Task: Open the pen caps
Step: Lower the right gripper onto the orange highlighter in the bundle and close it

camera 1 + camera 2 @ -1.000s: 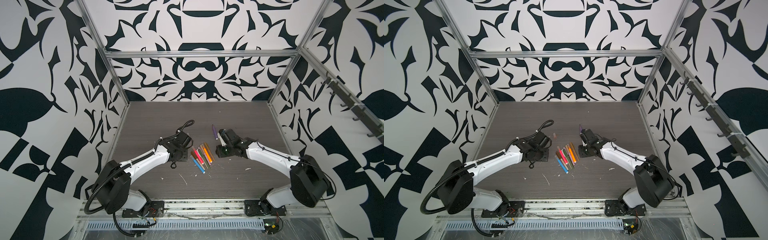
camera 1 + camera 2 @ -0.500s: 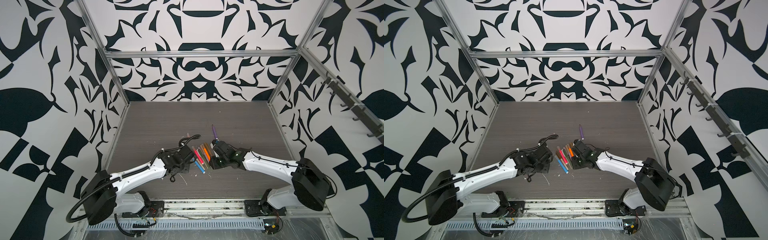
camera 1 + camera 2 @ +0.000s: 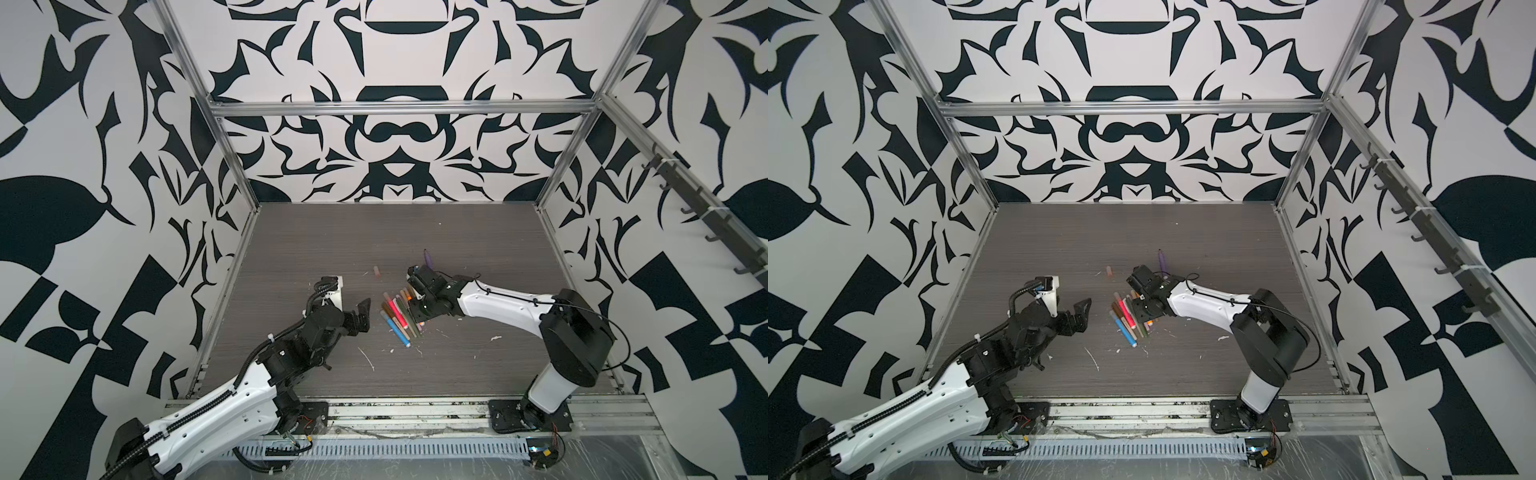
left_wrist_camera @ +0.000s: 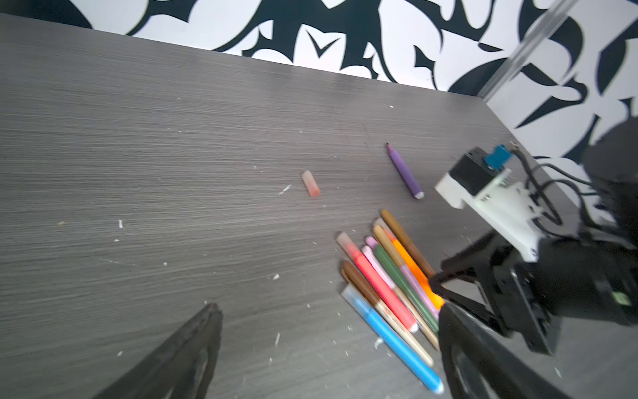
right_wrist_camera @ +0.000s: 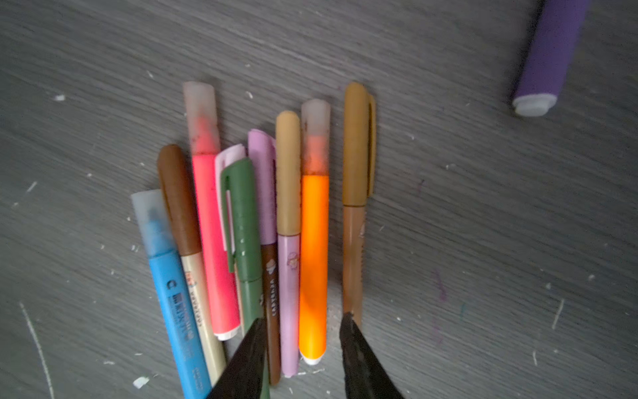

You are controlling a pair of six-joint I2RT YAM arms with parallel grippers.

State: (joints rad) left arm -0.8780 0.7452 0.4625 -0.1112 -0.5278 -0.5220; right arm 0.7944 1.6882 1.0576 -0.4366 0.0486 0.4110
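Observation:
Next, my right gripper lifts the orange pen clear before my left gripper reaches its cap, because the orange pen's cap [image 5: 315,134] is tight against a tan cap.
Several capped pens [image 5: 312,241] lie side by side in a bundle [image 3: 399,316] [image 3: 1127,322] [image 4: 386,286] mid-table. Their caps, such as the green one [image 5: 241,214] and a tan one [image 5: 287,172], sit on them. A purple pen [image 3: 428,259] [image 4: 404,171] lies apart with its tip bare. A loose pinkish cap [image 3: 377,271] [image 4: 310,183] rests behind the bundle. My right gripper [image 5: 303,319] [image 3: 415,309] is open, its jaws straddling the butt ends of the orange and lilac pens. My left gripper [image 4: 328,311] [image 3: 361,313] stands wide open and empty, left of the bundle.
White flecks of debris [image 3: 368,357] dot the dark wood-grain table [image 3: 374,232]. Patterned walls and metal frame posts [image 3: 226,166] close in the back and both sides. A metal rail [image 3: 415,409] runs along the front edge by both arm bases.
My left gripper has opened wide and lifted higher above the table. My right gripper has moved from beside the purple pen down to the bundle's end, its jaws narrowing slightly.

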